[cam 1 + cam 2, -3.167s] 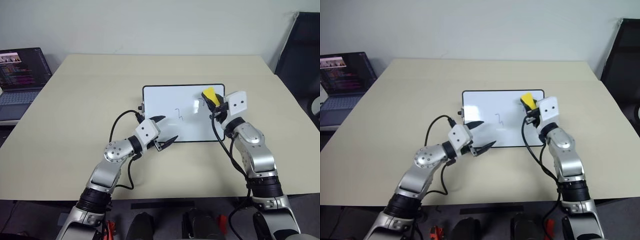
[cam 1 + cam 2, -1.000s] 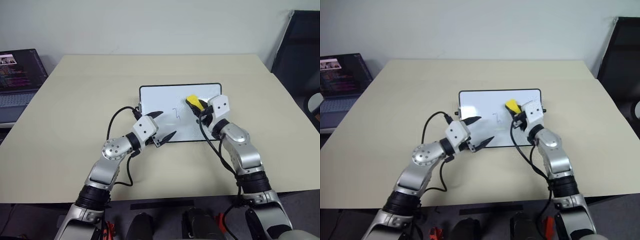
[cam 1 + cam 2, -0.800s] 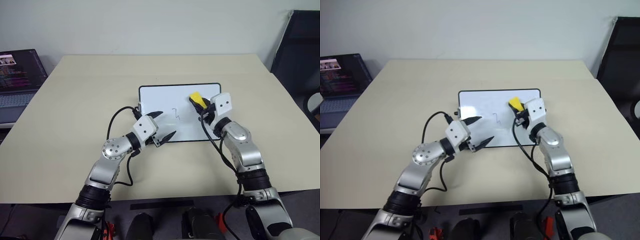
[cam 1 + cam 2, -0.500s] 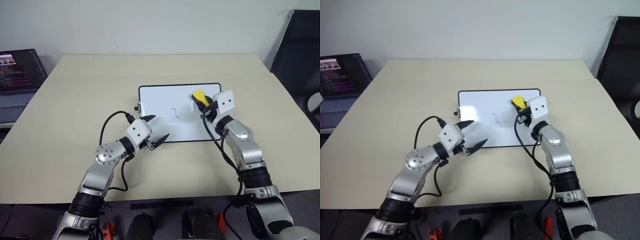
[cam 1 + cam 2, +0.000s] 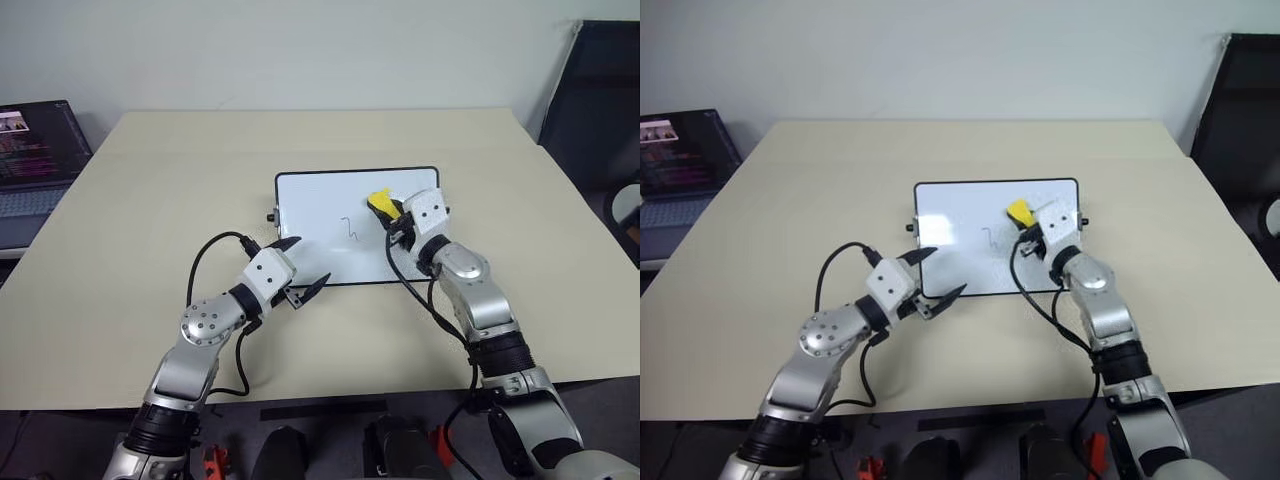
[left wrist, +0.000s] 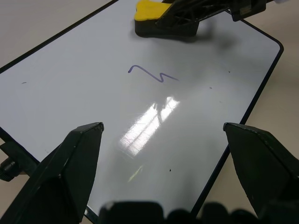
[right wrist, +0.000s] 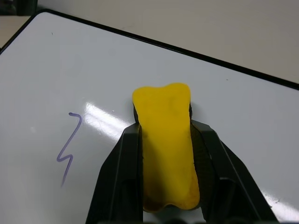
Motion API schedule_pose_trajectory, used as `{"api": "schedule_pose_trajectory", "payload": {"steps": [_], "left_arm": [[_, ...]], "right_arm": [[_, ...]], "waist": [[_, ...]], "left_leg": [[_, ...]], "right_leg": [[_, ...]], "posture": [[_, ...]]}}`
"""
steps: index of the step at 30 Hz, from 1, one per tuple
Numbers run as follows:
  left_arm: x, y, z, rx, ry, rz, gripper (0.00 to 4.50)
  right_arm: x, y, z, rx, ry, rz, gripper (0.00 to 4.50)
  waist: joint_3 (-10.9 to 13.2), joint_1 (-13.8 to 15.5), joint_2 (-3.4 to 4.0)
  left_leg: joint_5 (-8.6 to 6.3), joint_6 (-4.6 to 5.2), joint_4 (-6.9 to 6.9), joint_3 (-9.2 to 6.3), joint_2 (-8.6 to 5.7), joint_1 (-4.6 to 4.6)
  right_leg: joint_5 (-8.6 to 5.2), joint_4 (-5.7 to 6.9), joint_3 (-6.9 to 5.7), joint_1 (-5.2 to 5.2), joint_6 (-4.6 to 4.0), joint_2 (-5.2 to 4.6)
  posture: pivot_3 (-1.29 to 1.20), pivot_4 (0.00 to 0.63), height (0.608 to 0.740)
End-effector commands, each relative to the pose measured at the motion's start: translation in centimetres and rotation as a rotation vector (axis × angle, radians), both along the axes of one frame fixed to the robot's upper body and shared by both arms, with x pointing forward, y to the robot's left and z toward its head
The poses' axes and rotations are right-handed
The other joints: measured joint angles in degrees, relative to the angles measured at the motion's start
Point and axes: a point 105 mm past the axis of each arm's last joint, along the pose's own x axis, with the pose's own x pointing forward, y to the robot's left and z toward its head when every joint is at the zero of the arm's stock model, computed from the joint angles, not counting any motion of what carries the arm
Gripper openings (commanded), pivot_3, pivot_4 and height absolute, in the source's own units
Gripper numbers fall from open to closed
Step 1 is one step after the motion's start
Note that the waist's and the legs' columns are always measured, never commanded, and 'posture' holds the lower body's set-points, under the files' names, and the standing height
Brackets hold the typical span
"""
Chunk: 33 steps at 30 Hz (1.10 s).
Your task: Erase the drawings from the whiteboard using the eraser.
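Observation:
The squiggle (image 5: 349, 229) is next to the eraser and clear of the eraser's dark side, so the robot's right gripper should wipe the eraser back over the squiggle toward the whiteboard's near edge (image 5: 350, 281).
The whiteboard (image 5: 310, 205) lies flat in the middle of the beige table. One thin dark squiggle (image 5: 349, 228) of the drawings shows near its centre, also seen as the squiggle (image 7: 69, 147). My right gripper (image 5: 388, 212) is shut on the yellow eraser (image 5: 379, 203), which rests dark side down on the board just right of the squiggle. In the right wrist view the eraser (image 7: 166, 140) sits between both black fingers. My left gripper (image 5: 311, 259) hovers open over the board's near left corner, holding nothing.
A dark laptop (image 5: 35, 150) with a lit screen stands off the table's far left. A black chair (image 5: 600, 90) is at the right. Bare tabletop (image 5: 150, 220) surrounds the board on all sides.
My right gripper slid the eraser left and nearer, toward the centre squiggle. The left arm drew back and leftward toward the board's near left corner, still open.

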Motion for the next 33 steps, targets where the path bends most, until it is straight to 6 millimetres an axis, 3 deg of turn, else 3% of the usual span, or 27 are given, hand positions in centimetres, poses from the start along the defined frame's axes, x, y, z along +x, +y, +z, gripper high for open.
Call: {"api": "schedule_pose_trajectory", "payload": {"steps": [1,13,16,20,24,27,33], "left_arm": [[-0.2,0.0,1.5,-0.004,-0.056,0.0,4.5],[0.3,0.2,1.8,-0.005,-0.063,0.003,4.5],[0.3,0.2,1.8,-0.003,-0.063,0.004,4.5],[0.3,0.2,1.7,-0.002,-0.062,0.005,4.5],[0.3,-0.1,1.8,-0.006,-0.066,-0.001,4.5],[0.2,-0.2,1.9,-0.007,-0.068,-0.005,4.5],[0.2,-0.1,1.9,-0.004,-0.068,-0.007,4.5]], "right_arm": [[-0.5,0.4,-3.9,-0.099,0.114,0.006,1.08],[-4.2,5.0,-4.2,-0.053,0.127,0.238,1.08],[-2.8,4.1,-2.9,-0.043,0.06,0.177,1.08],[0.9,1.1,0.0,-0.044,-0.078,-0.039,1.08],[2.7,-0.3,1.4,-0.065,-0.145,-0.148,1.08],[2.6,0.4,1.1,-0.066,-0.143,-0.117,1.08],[-1.0,3.0,-2.2,-0.087,-0.048,0.095,1.08]], "waist": [[-0.01,-0.01,0.0],[-0.03,-0.22,-0.02],[-0.02,-0.2,-0.01],[0.07,-0.12,-0.01],[0.07,0.27,-0.02],[0.06,0.29,-0.03],[0.05,0.21,-0.04]], "left_leg": [[0.0,0.0,0.0,0.0,0.01,0.08],[0.01,0.0,-0.01,-0.01,0.04,0.26],[0.01,0.0,-0.01,-0.02,0.03,0.18],[0.01,0.0,0.05,-0.02,0.01,0.18],[0.02,0.0,0.14,-0.04,0.0,0.07],[0.01,-0.01,0.13,-0.04,0.01,-0.08],[0.01,0.0,0.08,-0.1,0.04,-0.11]], "right_leg": [[0.0,0.02,0.0,0.06,-0.03,0.0],[-0.01,0.05,-0.01,0.17,-0.14,0.0],[-0.01,0.05,-0.03,0.1,-0.14,0.01],[-0.04,0.09,-0.02,0.1,-0.19,0.01],[-0.06,0.02,-0.04,0.12,-0.22,-0.02],[0.02,-0.05,-0.03,0.06,-0.04,-0.05],[0.02,-0.03,-0.02,0.01,-0.01,-0.05]], "posture": [[0.0,0.15,0.74],[0.0,0.15,0.74],[0.0,0.15,0.74],[0.0,0.15,0.74],[0.0,0.15,0.74],[0.0,0.15,0.74],[0.0,0.15,0.74]]}}
